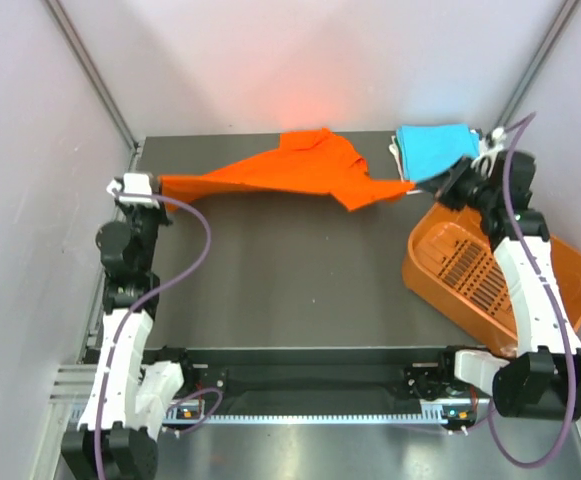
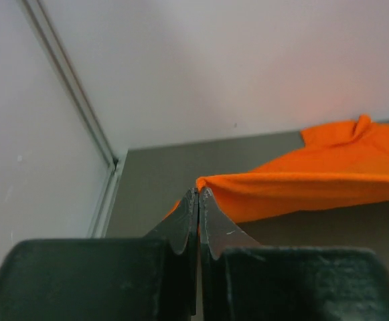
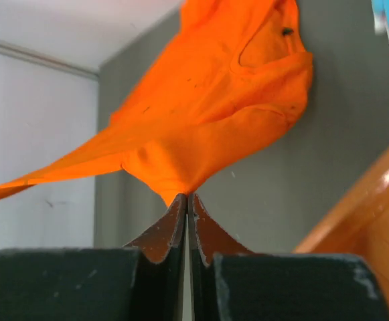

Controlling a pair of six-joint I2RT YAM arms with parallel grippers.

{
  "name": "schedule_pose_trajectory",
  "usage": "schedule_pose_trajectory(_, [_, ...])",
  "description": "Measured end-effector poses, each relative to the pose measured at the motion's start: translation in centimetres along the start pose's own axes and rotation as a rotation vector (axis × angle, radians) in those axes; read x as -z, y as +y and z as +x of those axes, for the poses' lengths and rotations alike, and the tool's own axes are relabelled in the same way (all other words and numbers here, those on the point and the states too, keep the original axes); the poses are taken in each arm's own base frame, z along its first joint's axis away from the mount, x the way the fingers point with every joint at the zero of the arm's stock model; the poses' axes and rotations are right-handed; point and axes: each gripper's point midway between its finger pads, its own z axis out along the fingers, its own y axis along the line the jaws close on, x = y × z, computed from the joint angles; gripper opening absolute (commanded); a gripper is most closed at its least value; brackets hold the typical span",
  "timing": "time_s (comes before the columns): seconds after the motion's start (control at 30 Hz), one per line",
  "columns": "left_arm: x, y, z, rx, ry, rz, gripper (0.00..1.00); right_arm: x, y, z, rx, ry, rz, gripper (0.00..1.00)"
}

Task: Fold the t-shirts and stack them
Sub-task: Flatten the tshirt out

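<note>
Next, I move my right gripper gently inward and lay the orange t-shirt across the dark surface (image 1: 290, 235), because it hangs tight between both grippers with its corner (image 1: 400, 188) beside the basket.
A bright orange t-shirt (image 1: 290, 170) is stretched across the back of the table, lifted between both arms. My left gripper (image 1: 162, 186) is shut on its left corner; in the left wrist view the cloth (image 2: 301, 187) runs out from the pinched tips (image 2: 199, 194). At the right, my right gripper (image 1: 425, 187) is shut on the other corner, and the shirt (image 3: 207, 114) fans out from those tips (image 3: 187, 197). A folded turquoise t-shirt (image 1: 435, 150) lies at the back right corner, with a sliver of white cloth (image 1: 396, 152) showing under its left edge.
An orange slotted plastic basket (image 1: 460, 265) lies tilted on the right side of the table, under the right arm. White walls with metal corner posts (image 1: 90, 70) enclose the table on three sides. Dark table surface (image 1: 290, 270) shows in front of the shirt.
</note>
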Motion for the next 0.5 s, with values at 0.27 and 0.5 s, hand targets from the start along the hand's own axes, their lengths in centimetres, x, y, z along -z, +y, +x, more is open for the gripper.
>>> schedule_pose_trajectory(0.27, [5.5,1.1,10.1,-0.012,0.243,-0.128,0.0,1.0,-7.7,11.4,-0.05,0.298,0.181,0.0])
schedule_pose_trajectory(0.5, [7.3,1.9,13.6,0.007,0.383,-0.198,0.0,2.7,-5.9,14.0,0.083,0.359,0.171,0.0])
